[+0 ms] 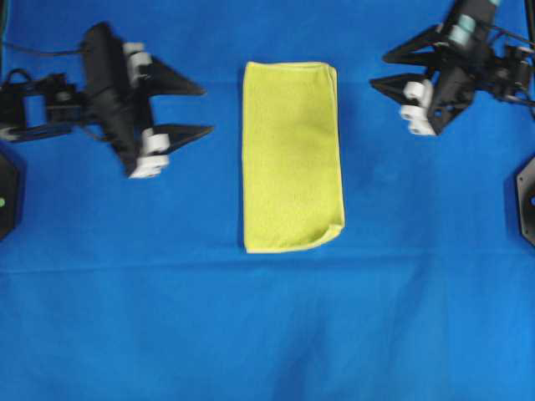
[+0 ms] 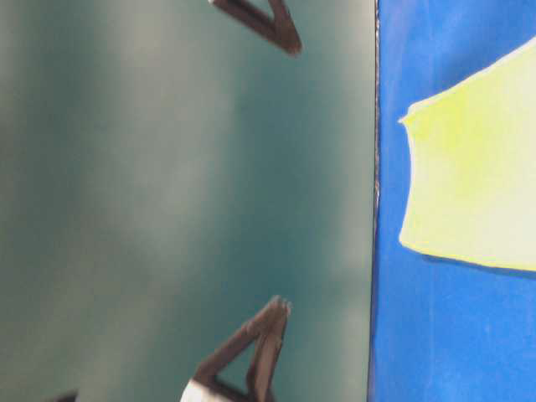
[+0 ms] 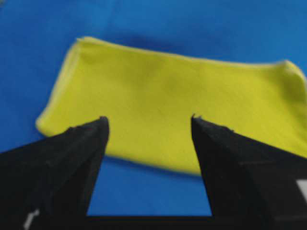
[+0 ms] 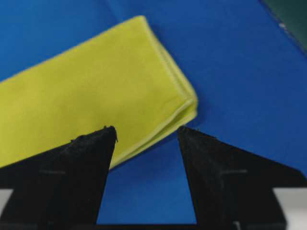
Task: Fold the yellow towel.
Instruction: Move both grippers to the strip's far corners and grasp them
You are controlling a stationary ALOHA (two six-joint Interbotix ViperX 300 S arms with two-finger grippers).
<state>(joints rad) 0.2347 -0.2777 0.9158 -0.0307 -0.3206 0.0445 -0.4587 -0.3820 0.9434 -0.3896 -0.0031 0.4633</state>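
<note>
Two layers lie close together along the far edge of the yellow towel, so the yellow towel will fold over as one when the robot brings that edge closer.
The yellow towel lies flat on the blue table cover, folded in half into a tall rectangle in the middle of the overhead view. It also shows in the left wrist view, the right wrist view and the table-level view. My left gripper is open and empty, to the left of the towel and apart from it. My right gripper is open and empty, to the right of the towel's far corner and apart from it. Both sets of fingers point at the towel.
The blue cover spreads over the whole table. Black arm bases stand at the left edge and the right edge. A dark green wall fills the left of the table-level view.
</note>
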